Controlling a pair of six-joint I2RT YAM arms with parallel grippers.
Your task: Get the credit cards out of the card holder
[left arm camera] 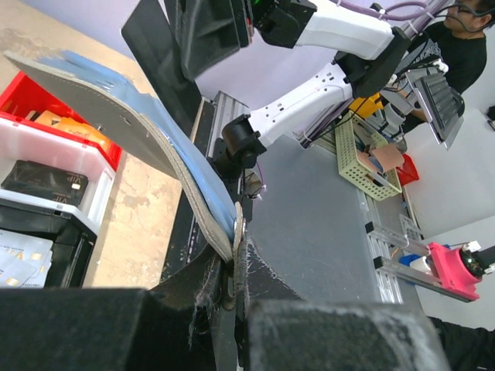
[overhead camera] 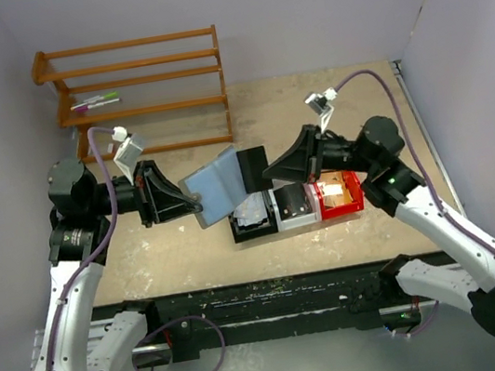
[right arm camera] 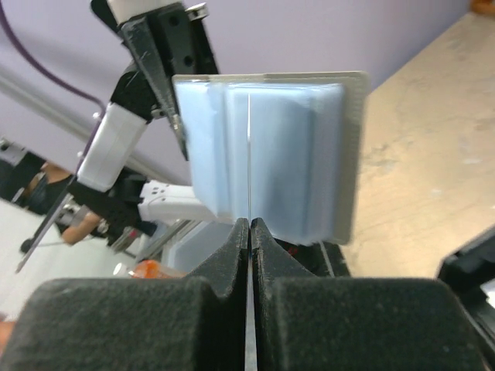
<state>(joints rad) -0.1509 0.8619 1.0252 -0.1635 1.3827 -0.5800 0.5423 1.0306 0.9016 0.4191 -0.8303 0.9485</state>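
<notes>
My right gripper has the black card (overhead camera: 253,168) clear of the card holder, and the card's match is in the white bin (overhead camera: 294,204). My right gripper goes on to that bin and lets go.
My left gripper (overhead camera: 196,207) is shut on a corner of the blue-grey card holder (overhead camera: 218,188) and holds it in the air, tilted, above the bins. In the left wrist view the jaws (left arm camera: 234,253) pinch the holder (left arm camera: 131,124) at its edge. My right gripper (overhead camera: 269,173) is shut on a black card (overhead camera: 252,168) at the holder's right edge. I cannot tell whether its end is still in a pocket. The right wrist view shows this card edge-on (right arm camera: 249,154) between my shut fingertips (right arm camera: 249,226), in front of the holder (right arm camera: 294,154).
Three small bins sit in a row below the holder: a black bin (overhead camera: 239,234) with pale cards, a white bin (overhead camera: 297,220) with a black card, a red bin (overhead camera: 352,205) with a tan-gold card. A wooden rack (overhead camera: 141,80) with markers stands at the back.
</notes>
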